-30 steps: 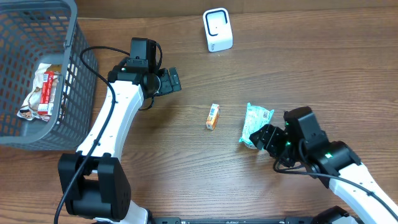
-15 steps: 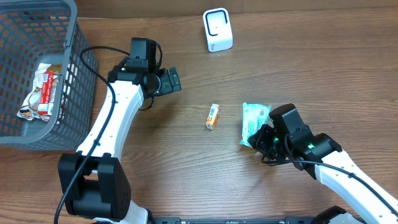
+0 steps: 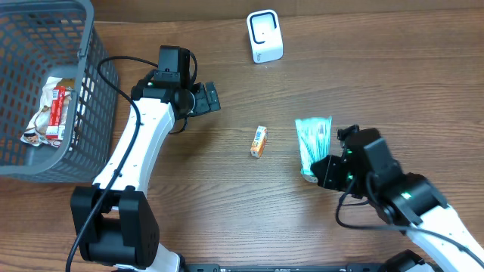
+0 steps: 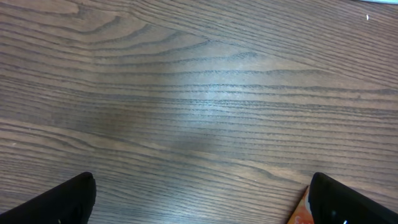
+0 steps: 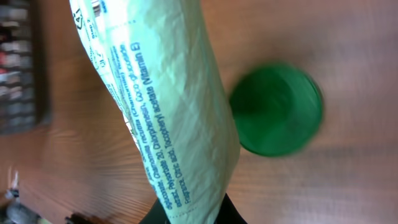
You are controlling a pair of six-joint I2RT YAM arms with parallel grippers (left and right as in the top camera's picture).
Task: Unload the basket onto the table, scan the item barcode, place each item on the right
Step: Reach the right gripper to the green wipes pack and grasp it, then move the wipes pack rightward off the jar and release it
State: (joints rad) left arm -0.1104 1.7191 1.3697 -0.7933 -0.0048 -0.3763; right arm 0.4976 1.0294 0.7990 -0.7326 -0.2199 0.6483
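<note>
My right gripper's pale green packet overhangs the green-lidded jar (image 5: 278, 109), so I should lay it on clear wood alongside before taking the jar.
A pale green packet (image 3: 312, 142) with printed text is pinched at its lower end by my right gripper (image 3: 317, 171), which is shut on it right of the table's middle. In the right wrist view the packet (image 5: 168, 106) rises from between the dark fingers (image 5: 189, 214) and fills the middle of the frame; no barcode shows there. The white scanner (image 3: 265, 36) stands at the back centre. My left gripper (image 3: 209, 98) hangs open and holds nothing over bare wood left of centre. In its wrist view both fingertips (image 4: 68, 200) stand far apart.
A small orange box (image 3: 259, 141) lies on the wood between the arms; its corner (image 4: 300, 213) shows beside my left gripper's right finger. A grey basket (image 3: 97, 83) at the left holds a snack wrapper (image 3: 53, 112). A blurred green round patch (image 5: 277, 109) shows right of the packet.
My right gripper has shut on the green packet. The packet lay flat and now shows narrower and turned. The left arm has not moved.
</note>
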